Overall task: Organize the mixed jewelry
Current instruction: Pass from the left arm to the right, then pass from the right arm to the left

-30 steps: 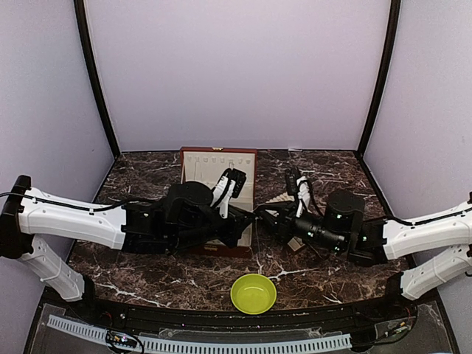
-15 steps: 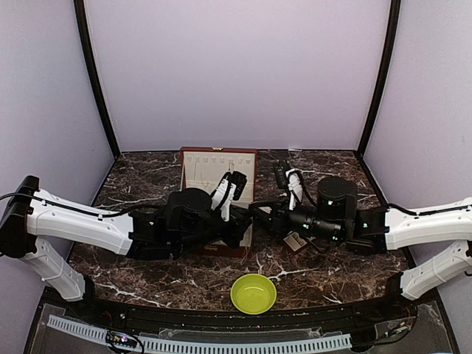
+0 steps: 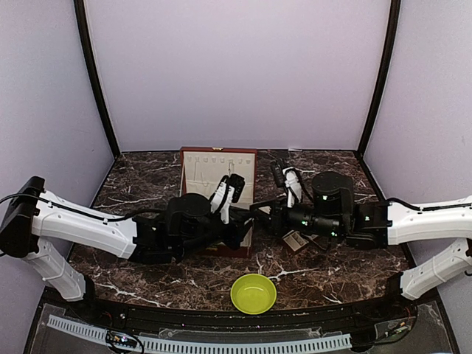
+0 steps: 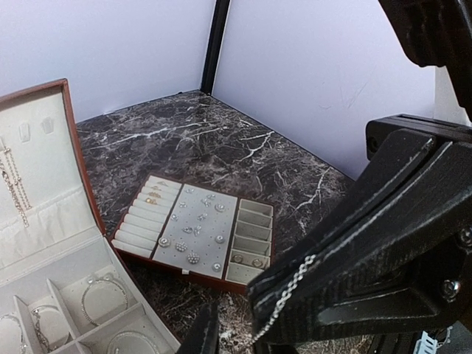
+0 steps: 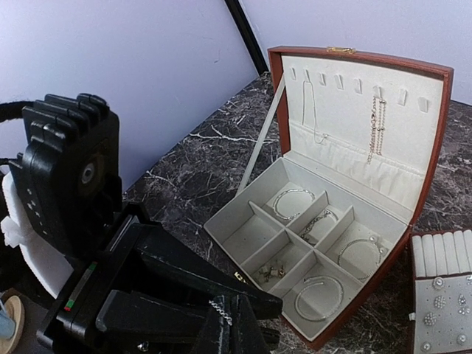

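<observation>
Next, my right gripper needs to move away before I pinch the chain with my left gripper, because the chain still lies along my right gripper's finger (image 4: 292, 289), right at my left gripper's parted fingertips (image 4: 256, 340).
A thin silvery chain (image 5: 223, 308) is pinched between the fingers of my right gripper (image 5: 234, 326), which is shut on it. In the left wrist view the same chain (image 4: 291, 284) runs down the big black right finger into the narrow gap of my left gripper (image 4: 228, 335), whose jaws stand slightly apart. Both grippers meet tip to tip (image 3: 254, 215) at the front right corner of the open red-brown box (image 3: 193, 164). Its cream compartments hold wire hoops (image 5: 318, 295), a chain bracelet (image 5: 317, 221) and small pale pieces (image 5: 271, 273). Necklaces (image 5: 377, 125) hang in the lid.
The flat tray (image 4: 254, 274) with padded rows and several studs lies on the marble right of the box, partly under the right arm (image 3: 346, 221). A yellow-green bowl (image 3: 253, 293) stands near the front edge. Lilac walls enclose the table.
The right arm has moved a little left and back, its shut gripper staying at the left gripper. The left jaws have parted a little from shut. The left arm shifted slightly right.
</observation>
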Controlling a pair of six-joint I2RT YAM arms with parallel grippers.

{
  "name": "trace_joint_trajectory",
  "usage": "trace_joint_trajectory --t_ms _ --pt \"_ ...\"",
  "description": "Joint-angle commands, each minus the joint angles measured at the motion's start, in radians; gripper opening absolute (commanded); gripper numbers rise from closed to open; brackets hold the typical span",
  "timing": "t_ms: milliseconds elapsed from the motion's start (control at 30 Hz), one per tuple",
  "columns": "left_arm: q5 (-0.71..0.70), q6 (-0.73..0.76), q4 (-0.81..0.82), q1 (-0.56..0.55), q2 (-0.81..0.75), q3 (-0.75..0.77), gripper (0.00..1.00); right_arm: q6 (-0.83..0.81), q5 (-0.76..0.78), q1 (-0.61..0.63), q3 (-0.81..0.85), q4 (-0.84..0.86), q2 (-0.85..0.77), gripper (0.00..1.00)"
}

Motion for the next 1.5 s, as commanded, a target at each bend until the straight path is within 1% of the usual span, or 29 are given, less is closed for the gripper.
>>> trace_joint_trajectory --t_ms 0,167,300,400,600,867,967,1133,1467 --pt "-0.002 -0.01 0.024 0.001 0.022 -0.038 0.2 0.021 0.043 0.006 0.048 0.01 -0.039 0.0" --pt "0.018 -0.007 0.051 0.001 0.045 -0.046 0.24 0.029 0.049 0.005 0.053 0.004 -0.061 0.0" --pt "0.023 -0.012 0.083 0.001 0.054 -0.064 0.3 0.026 0.065 0.006 0.054 -0.011 -0.077 0.0" --pt "0.019 -0.012 0.106 0.001 0.055 -0.087 0.3 0.027 0.067 0.006 0.048 -0.013 -0.095 0.0" --pt "0.037 -0.015 0.136 0.001 0.073 -0.101 0.26 0.029 0.059 0.006 0.048 -0.01 -0.119 0.0" --pt "0.059 -0.01 0.176 0.001 0.104 -0.09 0.26 0.035 0.039 0.006 0.047 -0.001 -0.119 0.0" --pt "0.046 -0.012 0.181 0.001 0.109 -0.089 0.25 0.036 0.033 0.006 0.044 0.002 -0.126 0.0" --pt "0.01 -0.028 0.185 0.001 0.103 -0.1 0.18 0.035 0.024 0.006 0.037 0.011 -0.141 0.0" --pt "-0.004 -0.025 0.211 0.001 0.126 -0.084 0.16 0.034 -0.013 0.006 0.031 0.032 -0.144 0.0"
